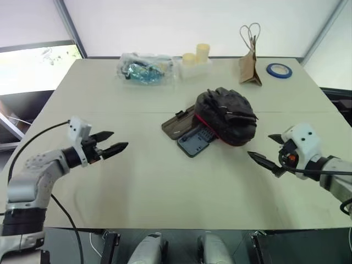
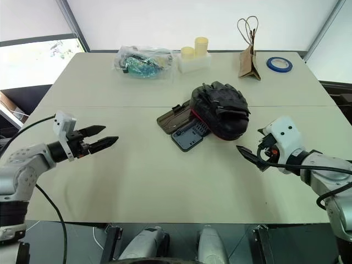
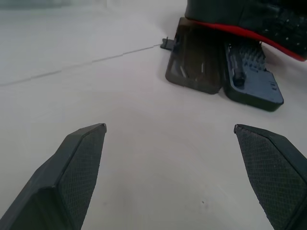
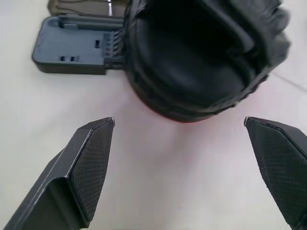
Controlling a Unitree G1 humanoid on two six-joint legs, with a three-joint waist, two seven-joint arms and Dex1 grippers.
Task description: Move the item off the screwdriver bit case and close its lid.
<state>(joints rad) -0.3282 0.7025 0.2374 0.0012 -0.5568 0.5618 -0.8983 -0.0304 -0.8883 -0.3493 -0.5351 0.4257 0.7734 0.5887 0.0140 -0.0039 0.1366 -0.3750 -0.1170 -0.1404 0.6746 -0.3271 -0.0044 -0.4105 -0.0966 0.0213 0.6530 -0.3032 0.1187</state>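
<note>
The black mitt's strap (image 2: pixel 233 111) faces my right gripper's open fingers across clear space. I should keep moving in until a finger is under the strap, then close.
The item (image 1: pixel 228 115), a bulky black padded mitt with a red edge, lies across the right part of the open screwdriver bit case. The case's blue-grey tray (image 1: pixel 193 142) and its dark translucent lid (image 1: pixel 177 124) stick out from under the item on the left, with the lid lying flat and open. My left gripper (image 1: pixel 118 140) hovers open well to the left of the case, pointing toward it. My right gripper (image 1: pixel 259 146) is open just right of the item, which sits close ahead of its fingers (image 4: pixel 93 158) in the right wrist view. Neither gripper holds anything.
Along the table's far edge stand a clear plastic bag with teal contents (image 1: pixel 144 70), a white holder with yellow cups (image 1: pixel 196 60), a brown paper bag (image 1: pixel 250 66) and a blue tape roll (image 1: pixel 279 70). Bare tabletop (image 1: pixel 165 187) stretches in front of the case.
</note>
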